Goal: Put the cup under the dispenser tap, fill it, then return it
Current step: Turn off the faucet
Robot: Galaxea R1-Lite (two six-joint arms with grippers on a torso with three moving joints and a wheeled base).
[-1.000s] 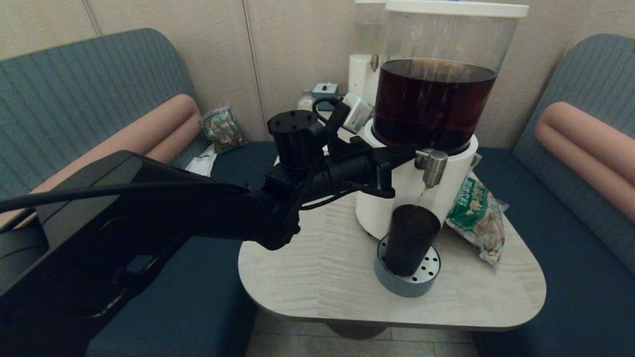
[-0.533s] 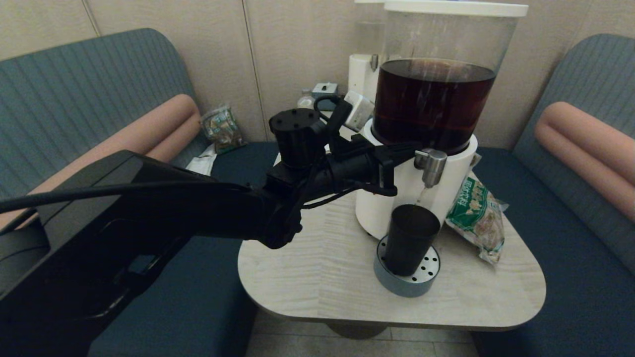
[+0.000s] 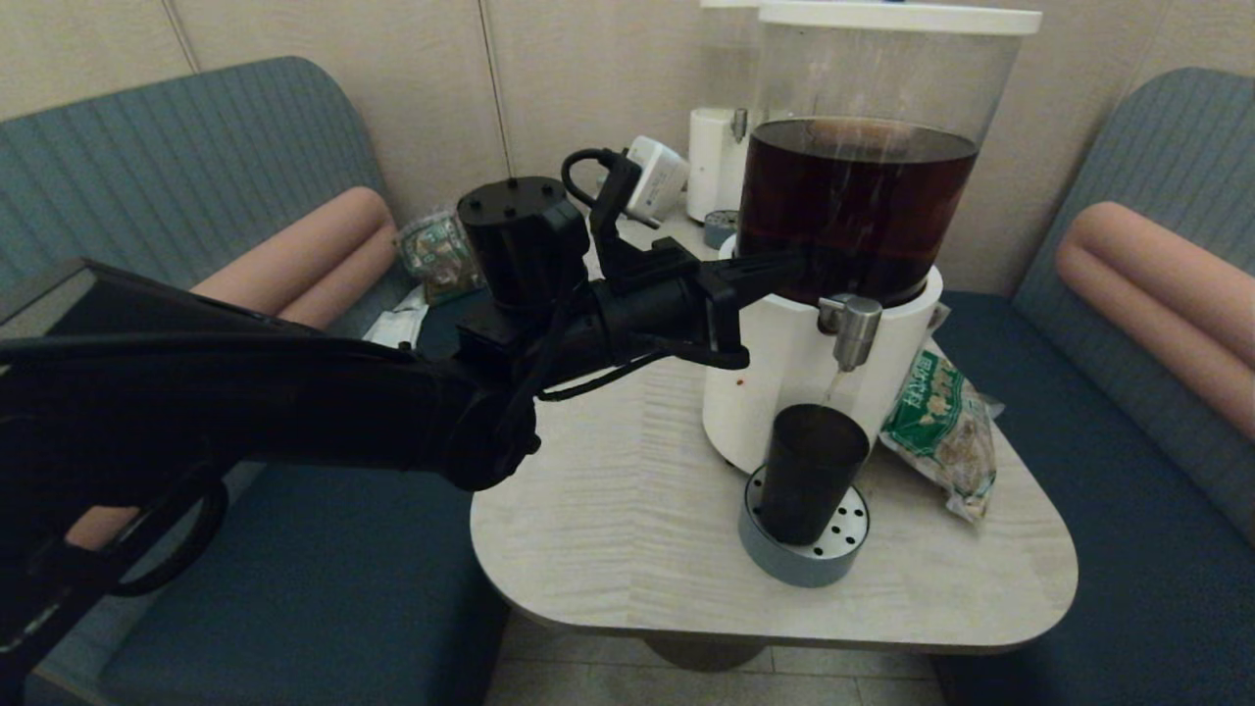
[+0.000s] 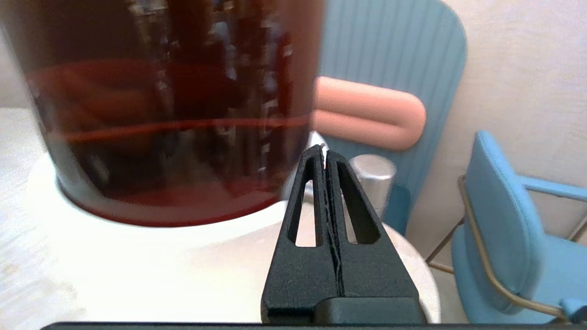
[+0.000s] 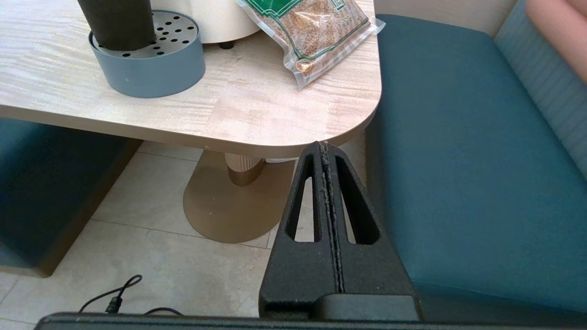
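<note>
A thin stream (image 3: 836,386) is running into the black cup, so the robot's left gripper should move away from the tank's side and go down to the silver tap (image 3: 859,323) to shut it.
The black cup (image 3: 814,469) stands upright on a round grey drip tray (image 3: 802,561) right under the silver dispenser tap (image 3: 851,328). A thin stream seems to run from the spout into the cup. The tap juts from the white base of the big dispenser (image 3: 784,392), whose tank holds dark drink. My left gripper (image 3: 799,263) is shut and empty, its tip a little above and to the left of the tap, beside the tank's lower edge. In the left wrist view the shut left gripper (image 4: 324,151) points past the tap (image 4: 372,170). My right gripper (image 5: 324,145) hangs shut and empty in front of the table's front right corner, higher than the tabletop.
A snack bag (image 3: 941,422) lies on the table (image 3: 627,529) right of the dispenser. A smaller white dispenser (image 3: 714,147) stands behind. Padded benches flank the table, and another bag (image 3: 436,253) lies on the left seat.
My left arm has lifted up and drawn back to the left, taking its shut tip away from the left side of the tap. The cup has stayed put.
</note>
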